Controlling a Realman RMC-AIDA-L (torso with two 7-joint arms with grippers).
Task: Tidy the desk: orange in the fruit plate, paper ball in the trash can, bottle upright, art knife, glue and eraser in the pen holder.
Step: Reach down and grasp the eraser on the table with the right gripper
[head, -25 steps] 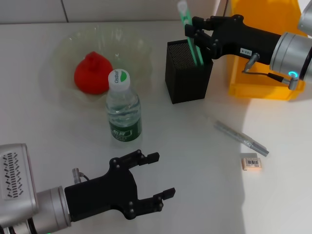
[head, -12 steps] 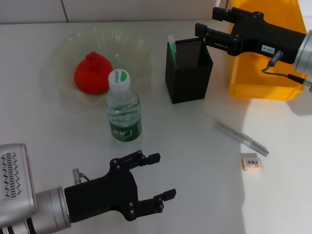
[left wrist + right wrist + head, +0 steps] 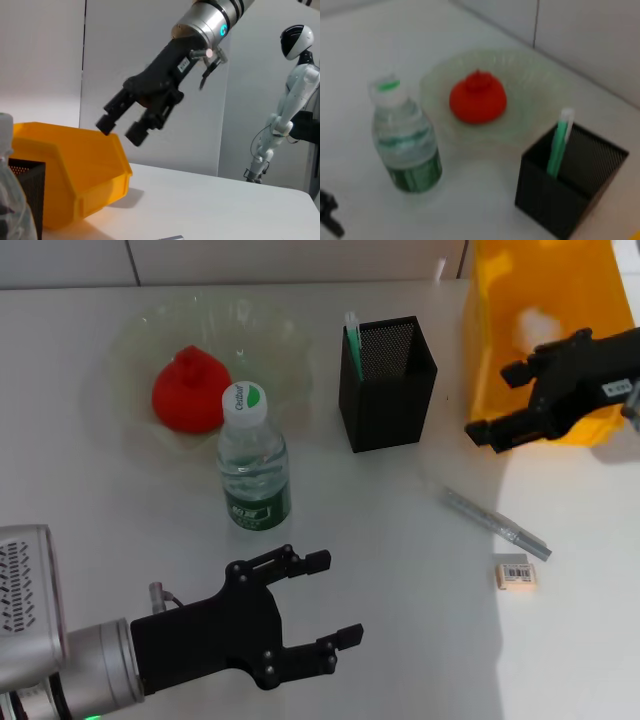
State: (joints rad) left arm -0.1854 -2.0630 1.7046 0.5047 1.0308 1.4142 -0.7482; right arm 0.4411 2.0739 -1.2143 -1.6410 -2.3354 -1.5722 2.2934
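My open right gripper is moving toward the eraser, which lies clear of the slim grey item, so I continue until my fingers can grip the eraser.
The orange lies in the clear fruit plate. The water bottle stands upright in front of the plate. A green-and-white stick tool stands in the black mesh pen holder. A slim grey pen-shaped item and the eraser lie on the table at the right. My right gripper is open and empty, above the table at the yellow bin's front edge. My left gripper is open and empty near the front edge. The right wrist view shows the bottle, orange and holder.
The yellow bin stands at the back right with something white inside. The left wrist view shows my right gripper above the bin, and a white robot far behind the table.
My right gripper let go of the green-and-white tool, which now stands in the pen holder, then moved right and toward the front. The left arm has not moved.
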